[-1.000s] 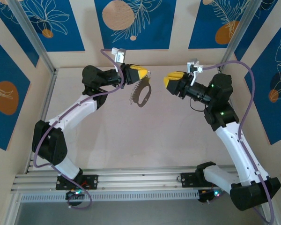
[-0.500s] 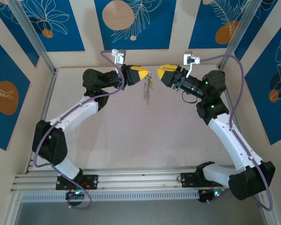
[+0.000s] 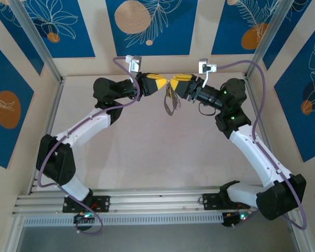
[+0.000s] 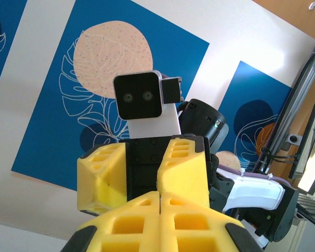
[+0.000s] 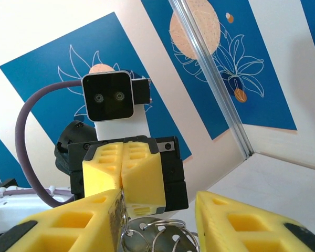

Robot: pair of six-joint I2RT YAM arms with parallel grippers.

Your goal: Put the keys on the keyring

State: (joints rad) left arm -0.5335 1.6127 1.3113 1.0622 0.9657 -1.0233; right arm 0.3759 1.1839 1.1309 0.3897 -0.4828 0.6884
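Note:
The keyring point(image 3: 170, 106) hangs fully below the fingers of my left gripper, so my right gripper should hold it while my left gripper grabs it with its edge point(image 5: 125, 216) up.
High over the back of the table my two grippers meet tip to tip. The left gripper point(image 3: 166, 85) is shut, and the grey keyring point(image 3: 171, 102) hangs from its tips. In the left wrist view the left gripper point(image 4: 160, 202) shows a tight seam. The right gripper point(image 3: 173, 84) faces it, open. In the right wrist view the right gripper point(image 5: 157, 203) straddles silver wire rings and holed metal pieces point(image 5: 163, 236). A toothed silvery strip point(image 5: 114, 210) lies against its left finger. I cannot tell the keys apart from this metal.
The pale table point(image 3: 157, 152) lies well below both grippers. Blue-patterned walls and aluminium posts point(image 3: 34, 39) close in the back and sides. A rail point(image 3: 157, 202) carrying both arm bases runs along the near edge.
My right arm has swung left and up until its gripper meets the left one. The keyring has swung and turned under the left gripper, which has hardly moved.

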